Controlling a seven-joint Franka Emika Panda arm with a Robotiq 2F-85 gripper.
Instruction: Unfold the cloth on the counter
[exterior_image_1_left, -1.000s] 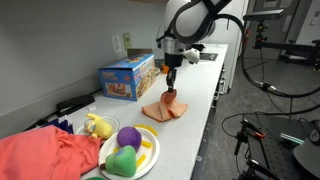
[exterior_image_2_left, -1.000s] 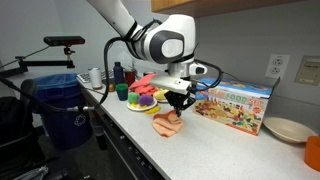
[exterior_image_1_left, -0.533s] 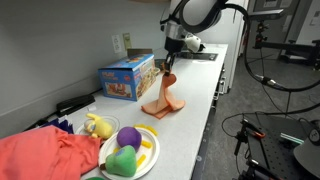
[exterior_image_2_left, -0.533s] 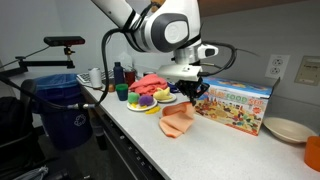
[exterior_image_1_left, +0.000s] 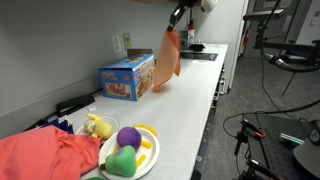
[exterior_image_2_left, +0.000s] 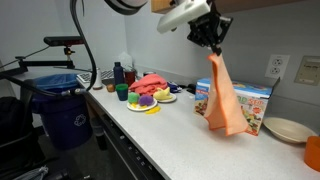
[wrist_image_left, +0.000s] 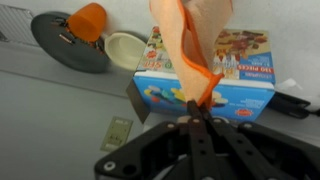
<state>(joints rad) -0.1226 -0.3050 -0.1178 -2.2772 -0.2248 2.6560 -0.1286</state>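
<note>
Next, my gripper swings the cloth (exterior_image_2_left: 227, 108) back toward the counter's front edge and then lowers it over the clear counter (exterior_image_2_left: 178, 134), because the cloth hangs close against the toy box.
The salmon-orange cloth (exterior_image_1_left: 167, 60) hangs free in the air by one corner, its lower edge above the light counter (exterior_image_1_left: 190, 110). In an exterior view the cloth (exterior_image_2_left: 225, 95) dangles in front of the colourful toy box (exterior_image_2_left: 255, 100). My gripper (exterior_image_1_left: 178, 18) is high near the top of the picture, shut on the cloth's top corner; the same pinch shows at the gripper (exterior_image_2_left: 212, 45). In the wrist view the gripper (wrist_image_left: 195, 108) has its jaws pressed together on the cloth (wrist_image_left: 190, 40), with the toy box (wrist_image_left: 245, 75) behind.
A plate of soft toys (exterior_image_1_left: 128, 150) and bunched coral-red fabric (exterior_image_1_left: 45, 155) lie at one end of the counter. A shallow bowl (exterior_image_2_left: 288, 128) and an orange cup (exterior_image_2_left: 313, 152) stand beyond the box. A blue bin (exterior_image_2_left: 60, 110) stands off the counter's front edge.
The gripper has risen steeply with the cloth, which has left the counter and now hangs stretched out beneath the jaws.
</note>
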